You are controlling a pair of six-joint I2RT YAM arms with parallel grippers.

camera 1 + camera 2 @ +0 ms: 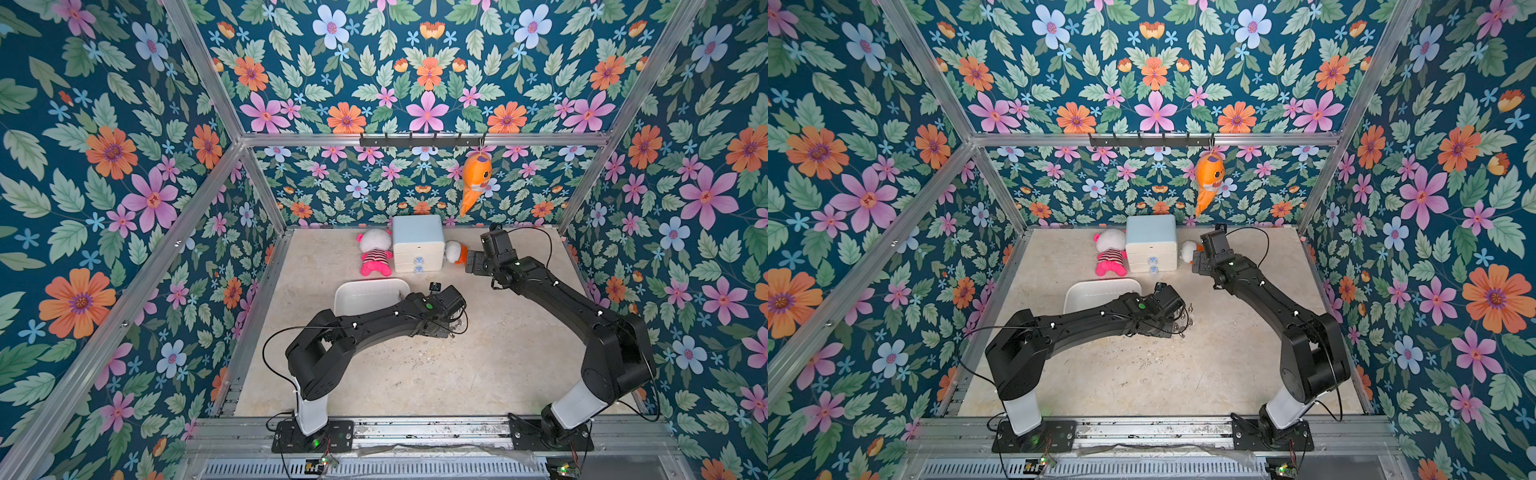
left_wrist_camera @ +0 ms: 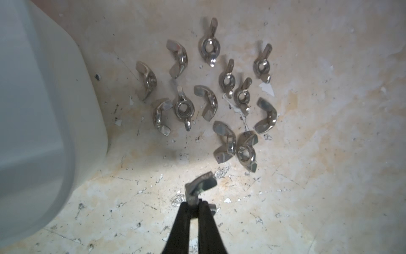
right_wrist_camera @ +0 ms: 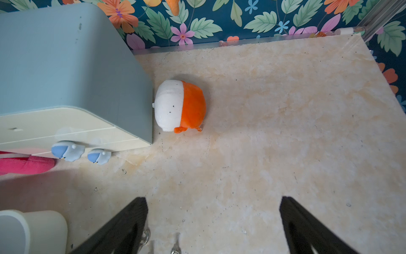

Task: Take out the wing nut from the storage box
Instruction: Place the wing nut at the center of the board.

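I keep moving my left gripper down and let go at the table, as the held wing nut [image 2: 200, 184] is over an open spot [image 2: 198, 162] beside the loose wing nuts.
In the left wrist view my left gripper [image 2: 194, 205] is shut on one wing of a silver wing nut [image 2: 201, 185], close above the beige table. Just beyond it several more wing nuts [image 2: 208, 50] lie loose on the table, beside the white storage box [image 2: 39, 110]. Both top views show the storage box [image 1: 365, 293] [image 1: 1100, 291] partly hidden under my left arm. What shows of its inside is bare. My right gripper [image 3: 214, 202] stands open and holds nothing. It hangs over the table near the back, to the right of the drawer cabinet.
A small white drawer cabinet [image 1: 417, 241] with a pale-blue top stands at the back. A pink-striped plush [image 1: 375, 253] lies to its left and a white-and-orange plush [image 3: 180, 105] to its right. An orange fish plush [image 1: 476, 178] hangs from the rear hook rail.
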